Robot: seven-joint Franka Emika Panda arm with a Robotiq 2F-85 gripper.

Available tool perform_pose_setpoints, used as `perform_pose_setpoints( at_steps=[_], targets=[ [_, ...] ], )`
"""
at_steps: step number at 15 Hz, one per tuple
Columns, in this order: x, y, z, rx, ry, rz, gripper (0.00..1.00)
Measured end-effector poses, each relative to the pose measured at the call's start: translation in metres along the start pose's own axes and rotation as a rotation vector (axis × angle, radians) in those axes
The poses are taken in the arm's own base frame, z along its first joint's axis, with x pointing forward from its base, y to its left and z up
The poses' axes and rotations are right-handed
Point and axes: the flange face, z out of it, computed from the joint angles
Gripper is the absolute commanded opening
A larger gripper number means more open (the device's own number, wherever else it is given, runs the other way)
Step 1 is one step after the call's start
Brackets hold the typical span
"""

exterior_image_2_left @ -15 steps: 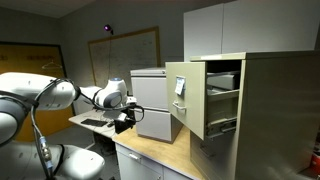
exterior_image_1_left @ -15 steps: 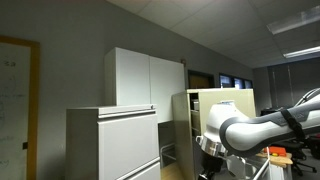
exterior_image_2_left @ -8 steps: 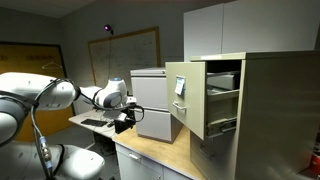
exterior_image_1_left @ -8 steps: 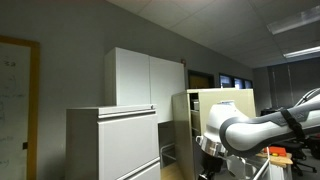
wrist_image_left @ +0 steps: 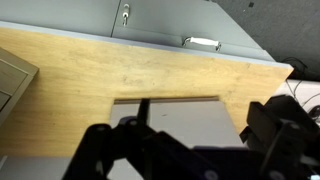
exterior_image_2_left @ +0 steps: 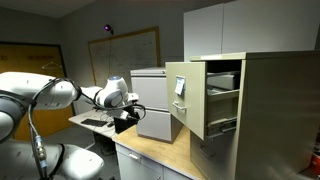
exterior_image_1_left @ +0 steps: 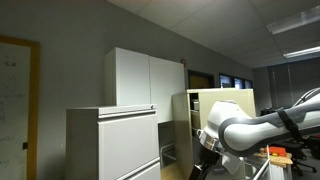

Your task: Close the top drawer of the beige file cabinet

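Note:
The top drawer will slide straight back into the cabinet when the robot pushes, because the cream front (exterior_image_1_left: pixel 230 95) stands squarely forward and a dark gap shows behind it.
The beige file cabinet (exterior_image_2_left: pixel 275 110) stands at the right in an exterior view, and it also shows in an exterior view (exterior_image_1_left: pixel 222 100). Its top drawer (exterior_image_2_left: pixel 186 95) is pulled out, its cream front with a small silver handle facing the arm; it also shows in an exterior view (exterior_image_1_left: pixel 180 118). My gripper (exterior_image_2_left: pixel 128 119) hangs over the wooden desk, well apart from the drawer front, and is partly seen in an exterior view (exterior_image_1_left: pixel 204 162). In the wrist view my gripper (wrist_image_left: pixel 205 128) is open and empty above the desk.
A light-grey lateral cabinet (exterior_image_2_left: pixel 150 100) stands behind the gripper, and its handle (wrist_image_left: pixel 202 43) shows in the wrist view. A tall white cupboard (exterior_image_1_left: pixel 145 78) stands at the back. The wooden desk top (wrist_image_left: pixel 120 70) carries the cabinets. A whiteboard (exterior_image_2_left: pixel 128 50) hangs on the wall.
The gripper has shifted and tilted slightly. The drawer has not moved.

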Motion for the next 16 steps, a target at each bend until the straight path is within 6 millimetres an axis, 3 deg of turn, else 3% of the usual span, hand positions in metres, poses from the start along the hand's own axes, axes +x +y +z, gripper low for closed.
perform_pose_setpoints(
  at_steps=[2,10,12,16],
  targets=[
    [0.007,0.007,-0.01,-0.032,0.063,0.023,0.67],
    [0.012,0.05,-0.074,-0.179,0.328,0.183,0.05],
    [0.008,0.059,-0.092,-0.214,0.388,0.227,0.0],
    [-0.007,0.078,-0.137,-0.296,0.521,0.325,0.0]
  ],
)
